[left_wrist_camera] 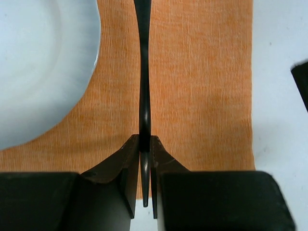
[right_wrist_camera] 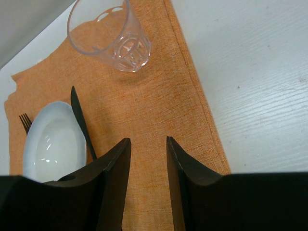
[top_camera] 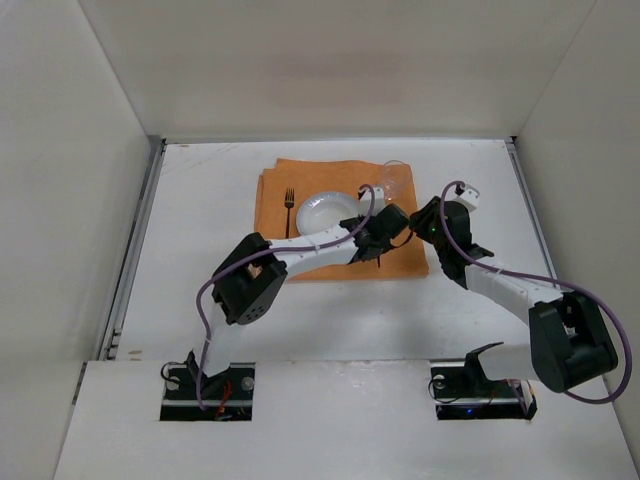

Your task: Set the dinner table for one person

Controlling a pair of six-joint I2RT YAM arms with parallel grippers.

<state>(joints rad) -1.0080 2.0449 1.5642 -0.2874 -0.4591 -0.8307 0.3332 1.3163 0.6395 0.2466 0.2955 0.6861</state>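
Note:
The black knife (left_wrist_camera: 145,91) is parallel to the placemat's edge and clear of the plate, so my left gripper keeps moving the knife down until it touches the orange placemat (left_wrist_camera: 161,120).
On the white dinner table (top_camera: 200,200) lies an orange placemat (top_camera: 300,180) with a white bowl-like plate (top_camera: 328,208), a black fork (top_camera: 289,205) to its left and a clear glass (top_camera: 394,178) at its far right corner. My left gripper (left_wrist_camera: 144,144) is shut on the handle of a black knife (left_wrist_camera: 143,72) that it holds just above the placemat (left_wrist_camera: 202,86), right of the plate (left_wrist_camera: 38,62). My right gripper (right_wrist_camera: 148,142) is open and empty above the placemat's (right_wrist_camera: 159,96) right part, near the glass (right_wrist_camera: 110,33); knife (right_wrist_camera: 79,118), plate (right_wrist_camera: 50,144) and fork (right_wrist_camera: 24,122) show left of it.
White panels wall the table on the left, back and right. Metal edge strips (top_camera: 135,240) run along the sides. Bare white table (right_wrist_camera: 255,82) lies right of the placemat. Both arms meet close together at the placemat's right edge (top_camera: 415,235).

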